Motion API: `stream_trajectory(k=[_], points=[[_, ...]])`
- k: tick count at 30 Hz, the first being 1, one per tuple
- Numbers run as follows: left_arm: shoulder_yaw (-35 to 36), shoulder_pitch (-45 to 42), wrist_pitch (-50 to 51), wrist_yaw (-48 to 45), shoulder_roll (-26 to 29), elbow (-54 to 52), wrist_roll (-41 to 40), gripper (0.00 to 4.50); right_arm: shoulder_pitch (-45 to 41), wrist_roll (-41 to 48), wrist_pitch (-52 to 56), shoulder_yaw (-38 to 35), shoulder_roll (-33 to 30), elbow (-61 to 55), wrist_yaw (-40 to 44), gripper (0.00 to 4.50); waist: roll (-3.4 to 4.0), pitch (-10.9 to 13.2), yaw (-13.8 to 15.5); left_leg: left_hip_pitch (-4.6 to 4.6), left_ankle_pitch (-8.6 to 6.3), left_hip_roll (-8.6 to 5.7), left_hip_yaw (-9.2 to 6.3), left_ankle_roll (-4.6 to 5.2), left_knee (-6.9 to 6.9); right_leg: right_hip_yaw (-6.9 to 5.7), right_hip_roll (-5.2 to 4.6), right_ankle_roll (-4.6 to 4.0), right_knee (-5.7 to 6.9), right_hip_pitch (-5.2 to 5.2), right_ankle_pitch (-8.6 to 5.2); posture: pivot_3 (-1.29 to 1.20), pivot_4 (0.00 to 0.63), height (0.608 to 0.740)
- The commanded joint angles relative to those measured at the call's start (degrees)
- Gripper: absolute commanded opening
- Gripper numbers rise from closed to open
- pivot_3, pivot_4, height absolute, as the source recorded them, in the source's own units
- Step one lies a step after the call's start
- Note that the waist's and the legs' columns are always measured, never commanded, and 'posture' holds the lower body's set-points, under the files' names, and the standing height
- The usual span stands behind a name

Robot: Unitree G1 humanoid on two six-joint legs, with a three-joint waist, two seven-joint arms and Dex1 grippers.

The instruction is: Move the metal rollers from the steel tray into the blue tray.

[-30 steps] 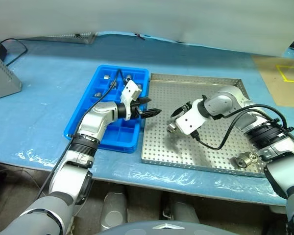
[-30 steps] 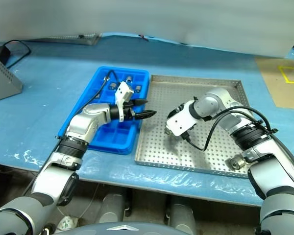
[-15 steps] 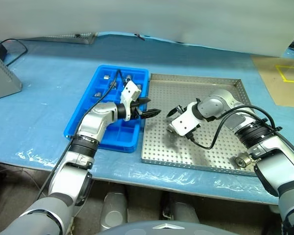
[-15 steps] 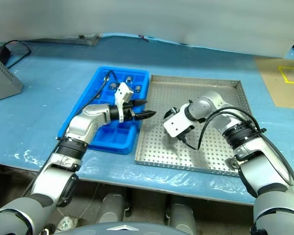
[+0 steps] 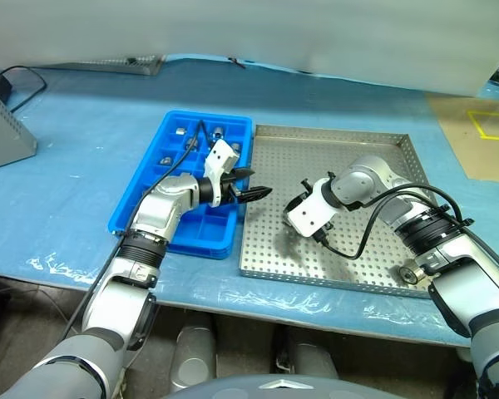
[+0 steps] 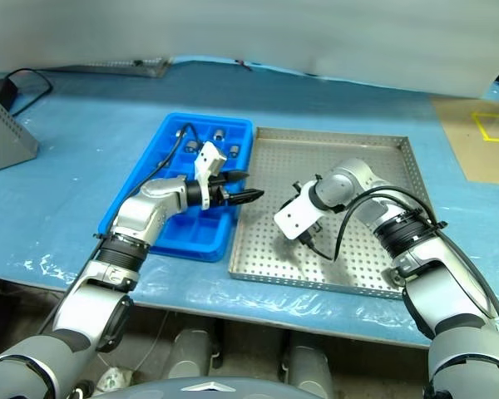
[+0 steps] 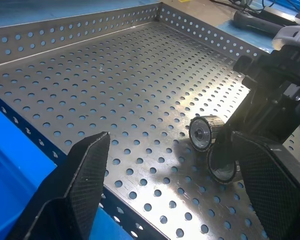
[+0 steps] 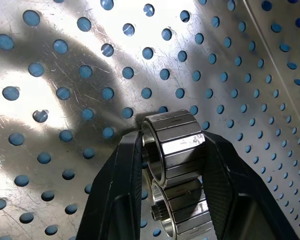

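Observation:
The robot's right gripper is holding a metal roller and a neighbouring roller sits tight against it, so the robot should lift both and let its left gripper take the neighbouring roller.
The steel tray lies right of the blue tray. My right gripper points down into the steel tray's left part and is shut on a metal roller lying on its side on the perforated floor. A second roller lies right against it. Both rollers show past my left gripper, which hovers open and empty over the border between the two trays. One more roller sits in the steel tray's front right corner. Several rollers rest in the blue tray's far compartments.
A grey box with a black cable stands at the far left of the blue-covered table. A tan board with yellow tape lies at the far right. The table's front edge runs just below both trays.
My right gripper sank a little toward the tray floor and its fingers closed on the roller. The left arm has stayed still.

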Motion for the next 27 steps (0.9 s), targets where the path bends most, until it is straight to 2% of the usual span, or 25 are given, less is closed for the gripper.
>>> stream_trajectory(k=[1,6,10,13,16,20,22,27], points=[[0.25,-0.78,-0.70,-0.40,-0.01,-0.91,-0.37,4.07,0.08,1.26,0.57,-1.55,-0.81,-1.96,0.55,1.27,0.00,0.00,0.00,0.00,0.00,0.00,0.00,0.00,0.00,0.00,0.00,0.00,0.00,0.00,0.00,0.17,0.150,0.740],[0.31,-0.63,-0.17,-0.41,-0.28,-1.59,-0.81,4.07,1.33,7.50,8.14,-5.22,0.66,-5.98,1.90,1.27,0.00,0.00,0.03,-0.01,0.00,0.00,0.00,0.00,0.00,0.00,0.00,0.00,-0.01,0.00,0.00,0.17,0.150,0.740],[0.32,-0.96,-0.57,-0.09,-1.11,-1.09,-0.85,4.07,2.98,19.69,28.80,-15.16,5.59,-14.35,-1.06,1.27,0.03,0.02,-0.02,0.00,0.00,0.02,0.01,0.01,-0.02,0.01,0.01,0.00,-0.01,-0.03,0.00,0.16,0.150,0.740],[0.77,-1.44,-0.77,-0.07,-1.62,-0.49,-0.94,4.07,6.20,27.06,43.72,-22.49,6.27,-21.02,-3.30,1.27,0.02,0.03,0.48,-0.01,0.01,0.09,0.00,-0.01,-0.03,-0.02,0.07,0.00,0.00,-0.03,0.00,0.14,0.150,0.740],[1.20,-2.29,-1.04,-0.35,-1.68,0.67,-1.06,4.07,9.54,35.16,58.72,-31.41,7.17,-24.88,-7.96,1.27,0.03,0.03,1.14,-0.02,0.00,0.05,0.01,-0.01,-0.03,-0.01,0.04,0.00,-0.07,0.00,0.00,0.13,0.150,0.740],[2.27,-4.34,-1.33,-0.30,-2.10,3.19,-1.57,4.07,15.59,39.26,67.52,-38.83,6.35,-27.08,-14.27,1.27,0.04,0.03,1.89,-0.02,-0.01,0.02,0.03,-0.05,-0.04,0.00,0.02,0.00,-0.11,0.03,0.00,0.12,0.150,0.740],[2.01,-4.96,-1.63,-0.82,-2.36,3.86,-1.53,4.07,17.36,42.38,72.53,-42.90,8.36,-29.18,-18.69,1.27,0.04,0.04,1.77,0.01,-0.09,0.01,0.03,-0.23,-0.09,0.00,0.02,0.01,-0.14,0.05,0.00,0.11,0.150,0.740],[1.63,-6.48,-2.50,-1.45,-3.84,5.21,-1.61,4.07,16.86,51.59,84.92,-52.74,18.21,-34.51,-31.64,1.27,0.11,0.04,0.84,0.01,0.07,-0.07,0.05,-0.48,-0.43,0.04,0.03,0.02,-0.11,-0.26,0.01,0.07,0.150,0.740]])
